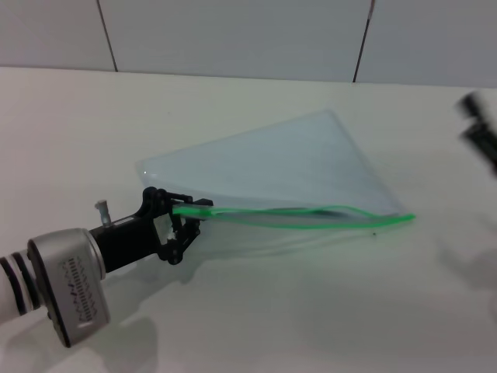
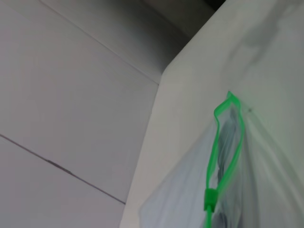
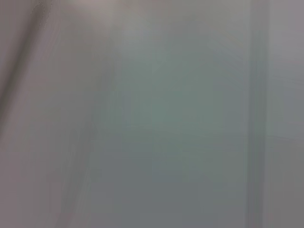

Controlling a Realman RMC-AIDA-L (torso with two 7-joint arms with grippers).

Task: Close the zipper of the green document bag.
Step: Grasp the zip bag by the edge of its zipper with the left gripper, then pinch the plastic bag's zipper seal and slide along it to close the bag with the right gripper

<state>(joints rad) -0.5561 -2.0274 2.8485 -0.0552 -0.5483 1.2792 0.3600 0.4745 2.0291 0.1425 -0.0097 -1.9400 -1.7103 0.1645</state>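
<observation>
The zipper gapes (image 1: 311,217) past the slider (image 2: 211,198) and my left gripper is pinching the zipper's end, so my right gripper should grab the slider and pull it along the gap.
The green document bag (image 1: 287,159) lies on the white table, a translucent pale pouch with its near edge lifted. Its zipper (image 1: 311,219) is a bright green strip along that near edge, and the two halves gape apart in a long loop. My left gripper (image 1: 184,221) is at the strip's left end, shut on it. In the left wrist view the zipper (image 2: 213,156) stands open ahead of a small slider (image 2: 210,199), with only folds of clear plastic showing inside the green document bag (image 2: 175,199). My right gripper (image 1: 481,128) hangs blurred at the far right, away from the bag.
The white table (image 1: 311,311) stretches around the bag, with a tiled wall (image 1: 233,31) behind its far edge. The right wrist view shows only a blurred grey surface.
</observation>
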